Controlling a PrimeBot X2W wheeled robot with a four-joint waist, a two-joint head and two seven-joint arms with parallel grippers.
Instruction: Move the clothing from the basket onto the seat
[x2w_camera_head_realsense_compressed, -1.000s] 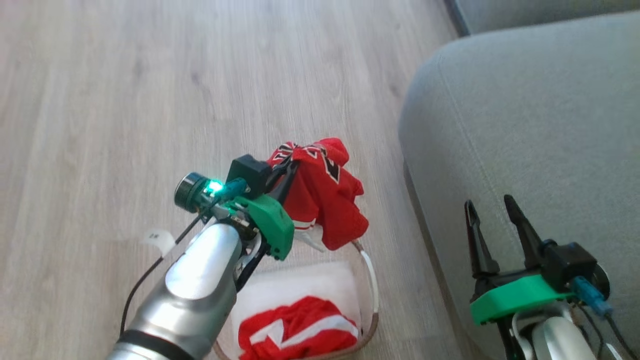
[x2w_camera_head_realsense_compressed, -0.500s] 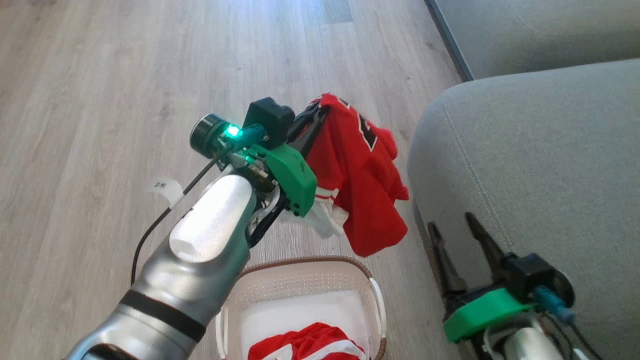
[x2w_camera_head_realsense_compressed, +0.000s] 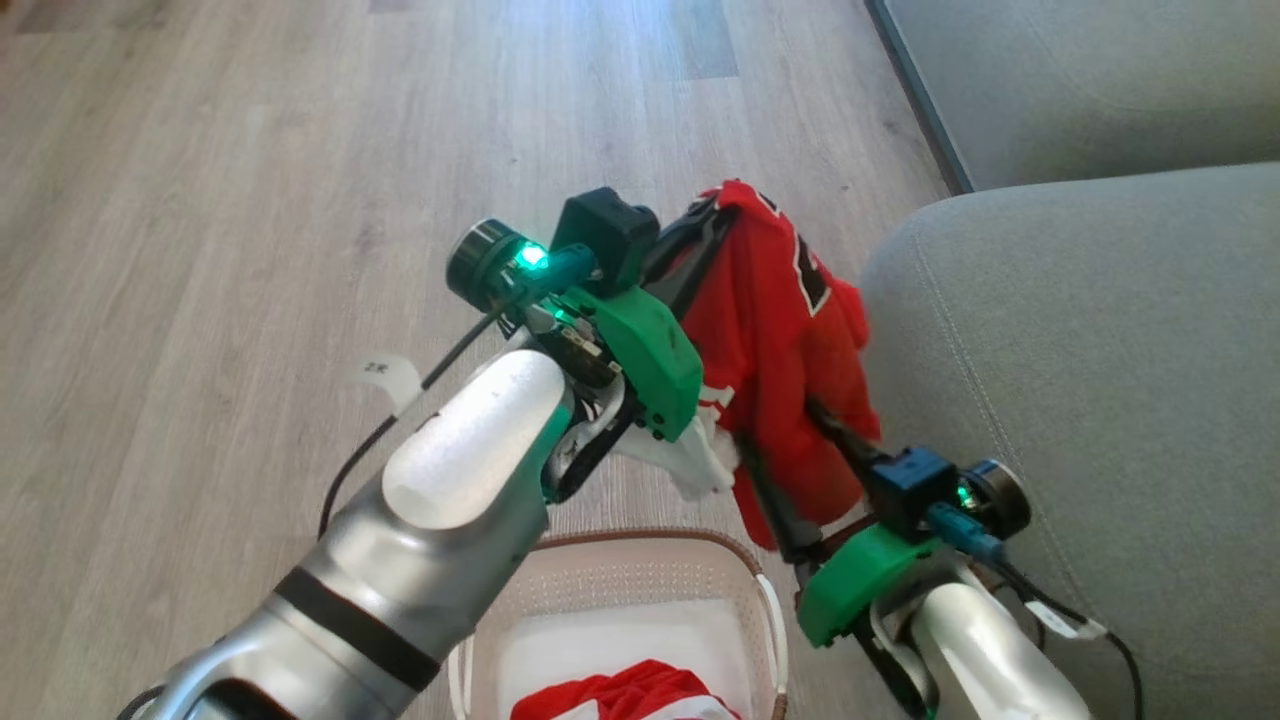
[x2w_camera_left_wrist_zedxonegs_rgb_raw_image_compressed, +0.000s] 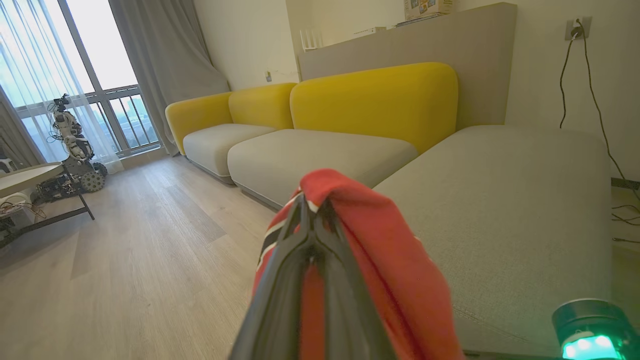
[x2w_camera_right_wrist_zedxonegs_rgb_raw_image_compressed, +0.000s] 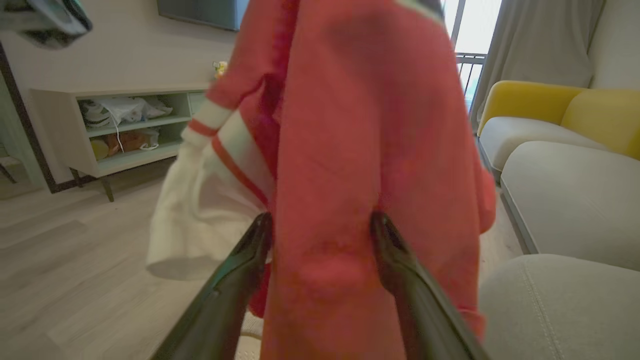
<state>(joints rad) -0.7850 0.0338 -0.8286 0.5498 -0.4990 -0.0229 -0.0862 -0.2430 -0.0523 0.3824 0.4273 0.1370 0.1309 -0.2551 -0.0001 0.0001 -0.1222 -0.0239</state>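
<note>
The red jersey (x2w_camera_head_realsense_compressed: 801, 414) has limp folds (x2w_camera_head_realsense_compressed: 756, 324) running down it, so it will droop over the robot's right gripper and land in a bunch when the robot carries it to the seat.
My left gripper (x2w_camera_head_realsense_compressed: 712, 222) is shut on the top of the red jersey (x2w_camera_head_realsense_compressed: 790, 340), which hangs in the air beside the grey-green seat (x2w_camera_head_realsense_compressed: 1090, 370). The left wrist view shows the same gripper (x2w_camera_left_wrist_zedxonegs_rgb_raw_image_compressed: 312, 205) pinching red cloth (x2w_camera_left_wrist_zedxonegs_rgb_raw_image_compressed: 380, 250) with the seat (x2w_camera_left_wrist_zedxonegs_rgb_raw_image_compressed: 505, 200) beyond it. My right gripper (x2w_camera_head_realsense_compressed: 790, 450) is open, with a finger on each side of the jersey's lower part. Its wrist view shows this gripper (x2w_camera_right_wrist_zedxonegs_rgb_raw_image_compressed: 322, 225) straddling the hanging cloth (x2w_camera_right_wrist_zedxonegs_rgb_raw_image_compressed: 360, 125). Below is the white basket (x2w_camera_head_realsense_compressed: 655, 570), holding another red piece (x2w_camera_head_realsense_compressed: 630, 697).
Wood floor (x2w_camera_head_realsense_compressed: 250, 200) lies to the left of the seat. A second sofa section (x2w_camera_head_realsense_compressed: 1080, 80) is at the far right, and yellow-backed sofas (x2w_camera_left_wrist_zedxonegs_rgb_raw_image_compressed: 370, 100) lie ahead. Another wheeled robot (x2w_camera_left_wrist_zedxonegs_rgb_raw_image_compressed: 75, 160) stands by the window. A low shelf unit (x2w_camera_right_wrist_zedxonegs_rgb_raw_image_compressed: 125, 130) stands against the wall.
The camera has shifted. My left gripper has carried the jersey up out of the basket and toward the seat. My right gripper has swung left, and its open fingers now straddle the jersey.
</note>
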